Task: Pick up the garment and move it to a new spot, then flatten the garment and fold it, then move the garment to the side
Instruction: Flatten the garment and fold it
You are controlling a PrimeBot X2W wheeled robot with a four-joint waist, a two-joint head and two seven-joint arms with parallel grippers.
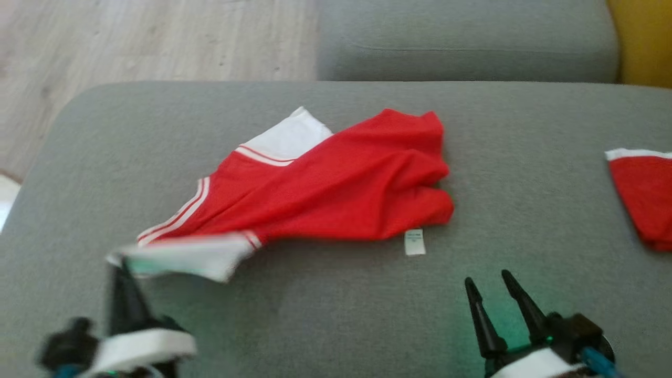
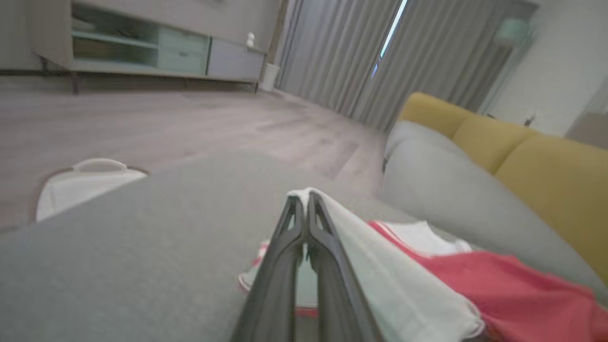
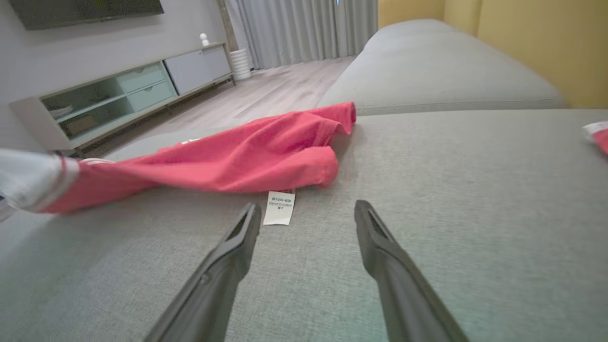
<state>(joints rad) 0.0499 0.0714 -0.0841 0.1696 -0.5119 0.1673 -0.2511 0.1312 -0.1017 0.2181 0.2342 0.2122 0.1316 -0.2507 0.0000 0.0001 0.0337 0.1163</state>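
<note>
The white care label sticks out from under the garment's near edge, so the label will swing along and end up on top when the robot makes the fold.
The garment is a red shirt with white sleeves and white stripes, lying crumpled on the grey couch seat. Its white care label sticks out at the near edge. My left gripper is shut on the white sleeve at the shirt's near left corner, and that sleeve is lifted and blurred. In the left wrist view the white cloth drapes over my closed fingers, with the red garment behind. My right gripper stands open on the near right, just short of the label and the garment.
A second red and white cloth lies at the right edge of the seat. Another grey cushion and a yellow backrest are behind. Wood floor lies beyond the left edge, with a white basket on it.
</note>
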